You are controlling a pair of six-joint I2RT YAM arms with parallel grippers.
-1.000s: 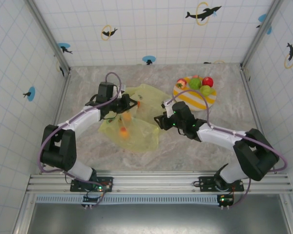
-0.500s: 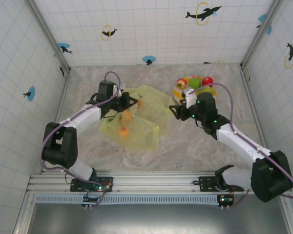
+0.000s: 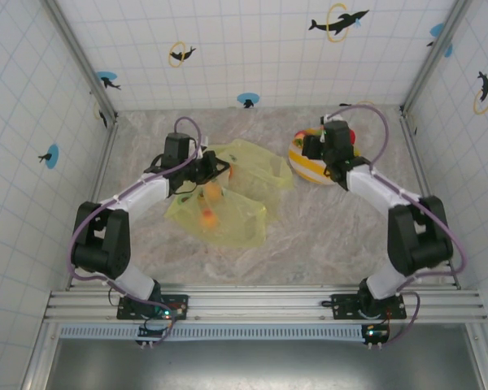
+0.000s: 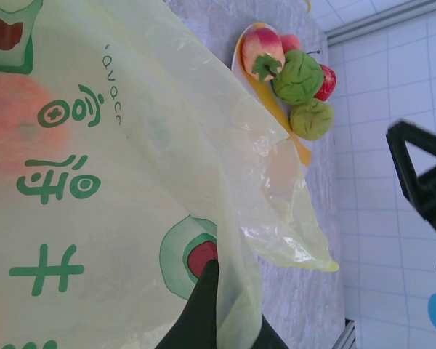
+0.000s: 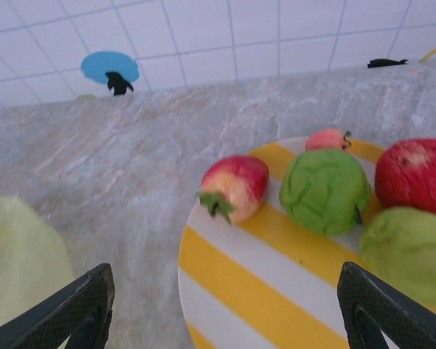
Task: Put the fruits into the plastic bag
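The red-yellow fruit (image 5: 236, 187) has a gap to the green one, so the robot's right gripper should go on moving open toward the red-yellow fruit until its fingers are on both sides of that fruit.
The plastic bag (image 3: 228, 199) lies crumpled at mid-table, and two orange fruits (image 3: 209, 205) show through it. My left gripper (image 3: 215, 171) is shut on the bag's upper edge, pinching the film (image 4: 131, 145) between its dark fingers (image 4: 203, 313). More fruits sit on the striped plate (image 5: 276, 283): a red-yellow one (image 5: 236, 185), two green ones (image 5: 325, 189), a red one (image 5: 414, 174) and a small peach one (image 5: 327, 139). My right gripper (image 5: 236, 313) hangs open over the plate's near side (image 3: 312, 149), with nothing between its fingers.
The plate (image 3: 309, 169) stands at the back right, close to the rear wall. Tiled walls close off the marble table (image 3: 325, 236) at the back and both sides. In the left wrist view, the plate's fruits (image 4: 298, 75) lie beyond the bag's edge.
The right arm has swung from beside the bag back and right to the plate, and its jaws have spread wider. The left gripper has kept its hold on the bag.
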